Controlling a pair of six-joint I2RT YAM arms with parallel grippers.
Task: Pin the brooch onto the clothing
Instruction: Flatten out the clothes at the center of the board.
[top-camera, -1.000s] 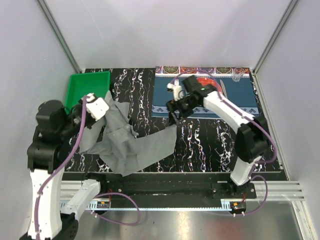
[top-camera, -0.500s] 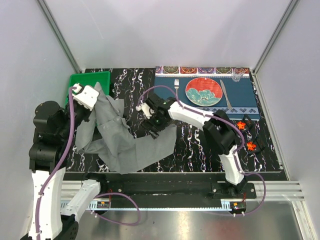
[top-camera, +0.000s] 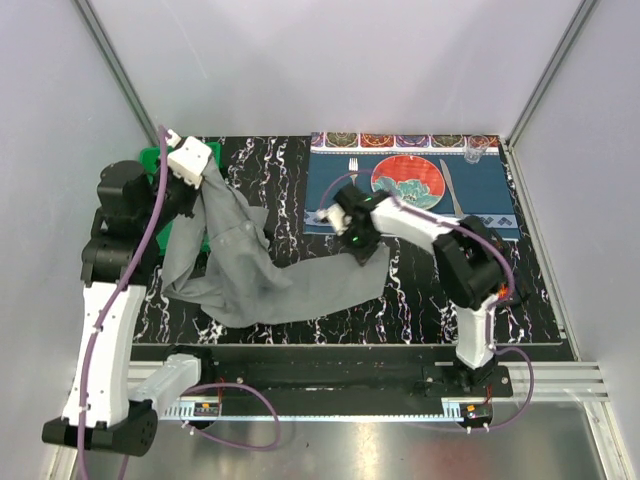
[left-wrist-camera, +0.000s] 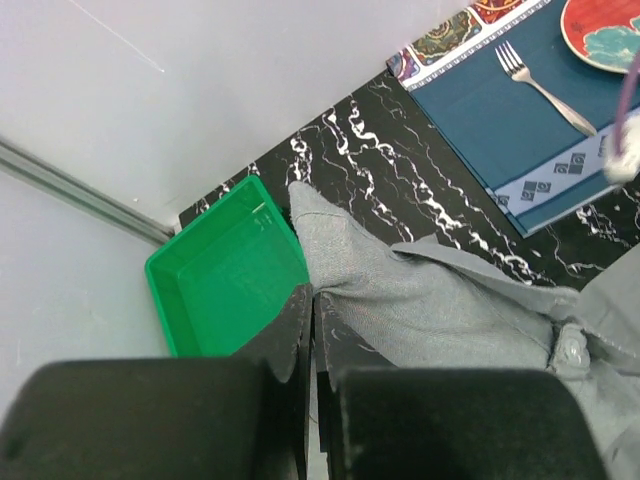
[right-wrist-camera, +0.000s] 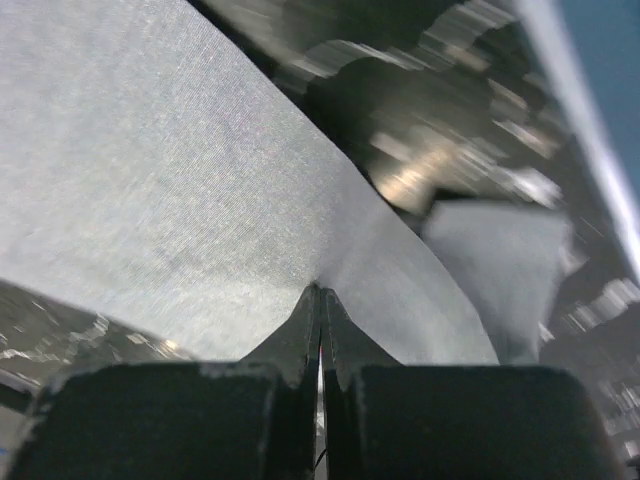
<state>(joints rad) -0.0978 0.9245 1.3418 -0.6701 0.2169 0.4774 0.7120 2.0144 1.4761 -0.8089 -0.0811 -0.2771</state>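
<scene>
I should lower the raised end of the grey shirt (top-camera: 208, 202) onto the marble (top-camera: 180, 318) in front of the green bin with my left gripper, because that end hangs over the bin.
The clothing, a grey shirt (top-camera: 280, 285), stretches from the green bin across the black marbled table. My left gripper (top-camera: 200, 186) is shut on its upper left part and holds it raised; in the left wrist view the fingertips (left-wrist-camera: 310, 300) pinch the shirt (left-wrist-camera: 430, 295). My right gripper (top-camera: 362, 243) is shut on the shirt's right edge, and the right wrist view shows its gripper (right-wrist-camera: 320, 292) closed on the thin fabric (right-wrist-camera: 150, 190). The brooch is mostly hidden behind my right arm. Only an orange speck (top-camera: 505, 292) shows there.
A green bin (left-wrist-camera: 225, 275) stands at the back left, partly behind my left arm. A blue patterned placemat (top-camera: 480, 195) at the back right carries a red plate (top-camera: 408, 182), a fork (left-wrist-camera: 540, 85) and a knife (top-camera: 449, 186).
My left arm moved the shirt toward the back, holding it at about the same height. My right gripper reached the shirt's edge, shut on it and drew it to the right.
</scene>
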